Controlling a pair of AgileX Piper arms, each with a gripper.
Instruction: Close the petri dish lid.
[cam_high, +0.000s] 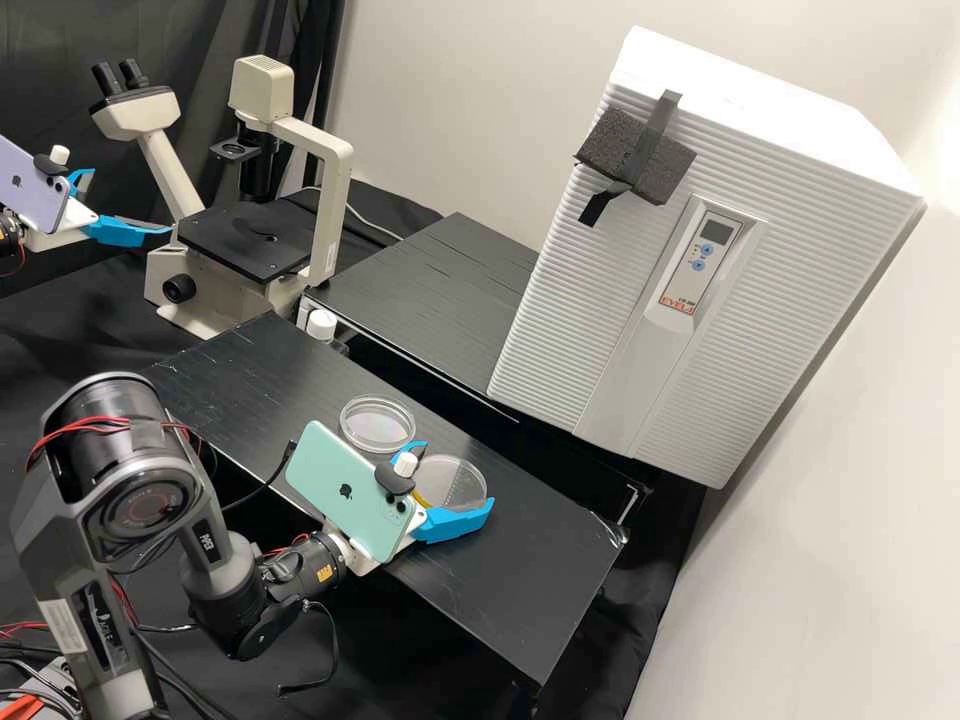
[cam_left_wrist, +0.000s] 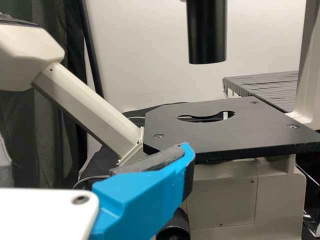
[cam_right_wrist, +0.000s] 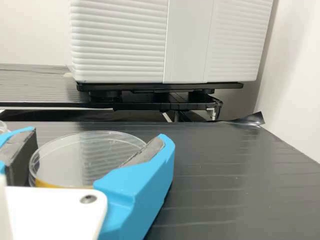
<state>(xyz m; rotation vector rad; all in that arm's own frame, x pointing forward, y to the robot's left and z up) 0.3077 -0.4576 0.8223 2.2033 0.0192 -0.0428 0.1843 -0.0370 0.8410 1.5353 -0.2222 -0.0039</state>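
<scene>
The petri dish lid (cam_high: 451, 481) should come up empty and alone when I lift it, since stripes (cam_right_wrist: 102, 155) show plainly inside its clear round rim.
In the high view, my right gripper (cam_high: 455, 480) is at a round clear petri dish (cam_high: 455, 484) with yellow at its rim, its blue fingers on two sides of it. A second clear round dish or lid (cam_high: 377, 424) lies beside it, farther back. From the right wrist, the dish (cam_right_wrist: 85, 157) shows between and just past the fingertips of my right gripper (cam_right_wrist: 95, 142); contact is unclear. Whether a lid covers it I cannot tell. My left gripper (cam_high: 130, 203) is open at the far left, away from the dishes; in its wrist view the left gripper (cam_left_wrist: 95, 156) faces the microscope.
The microscope (cam_high: 245, 240) stands at the back left, its black stage (cam_left_wrist: 220, 127) beyond the left finger. A white-capped bottle (cam_high: 321, 325) is by the bench's back edge. A large white ribbed cabinet (cam_high: 700, 240) stands behind the black bench (cam_high: 520, 590).
</scene>
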